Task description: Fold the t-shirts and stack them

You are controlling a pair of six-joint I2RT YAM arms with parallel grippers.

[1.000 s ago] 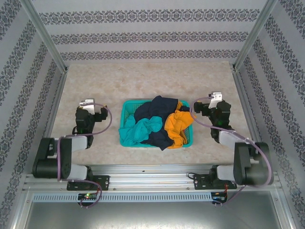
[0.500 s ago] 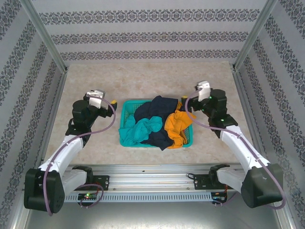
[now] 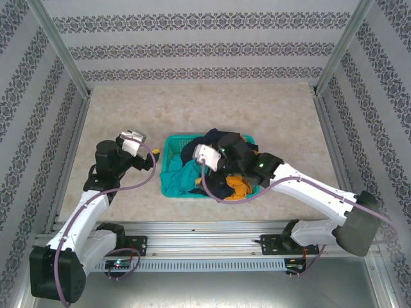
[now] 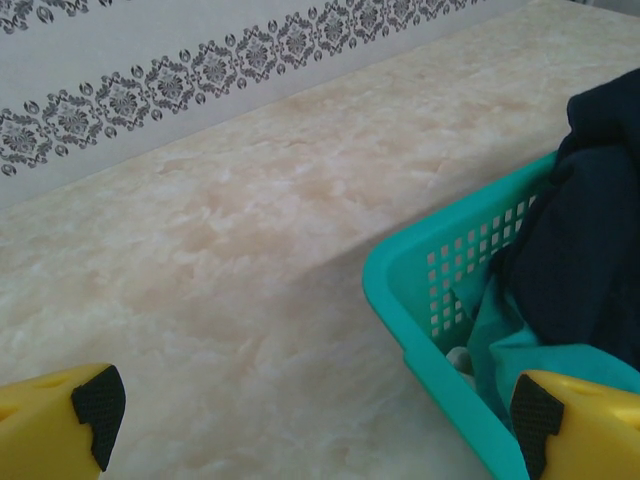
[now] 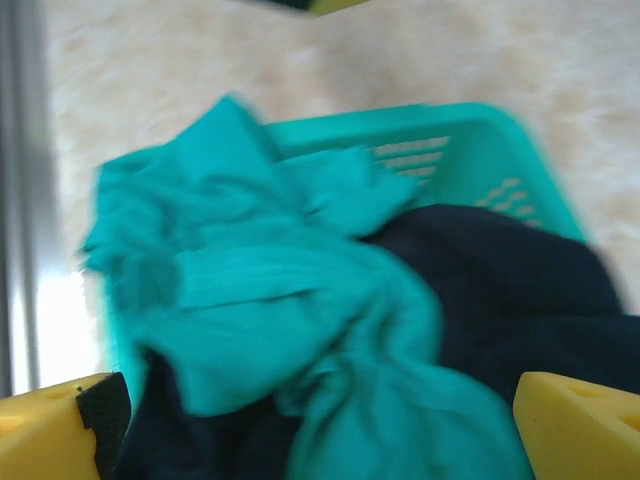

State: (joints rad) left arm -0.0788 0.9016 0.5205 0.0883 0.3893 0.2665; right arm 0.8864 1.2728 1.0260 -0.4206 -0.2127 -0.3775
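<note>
The t-shirts lie heaped in the teal mesh basket (image 3: 177,142), partly over its rim, so the pile (image 3: 187,174) will come along when I pull the basket by its rim.
The t-shirts lie crumpled in a teal mesh basket (image 3: 168,142): a teal one (image 3: 176,181) at the front left, a dark navy one (image 3: 215,138) behind it, and an orange-yellow one (image 3: 238,188) at the right. My right gripper (image 3: 202,160) hangs open over the pile. In the right wrist view the teal t-shirt (image 5: 270,300) lies just below the right gripper (image 5: 310,430), with the navy t-shirt (image 5: 520,290) to its right. My left gripper (image 3: 138,144) stands open beside the basket's left side. The left gripper (image 4: 310,440) is over bare table next to the basket's corner (image 4: 420,330).
The basket sits mid-table on a beige marbled top (image 3: 192,109). Patterned walls (image 3: 192,51) and metal posts (image 3: 58,48) close in the back and both sides. Bare tabletop stretches behind the basket and to its left and right.
My right arm has swung from right of the basket in over the pile, above the teal shirt. The left arm has shifted slightly. Both grippers stayed open.
</note>
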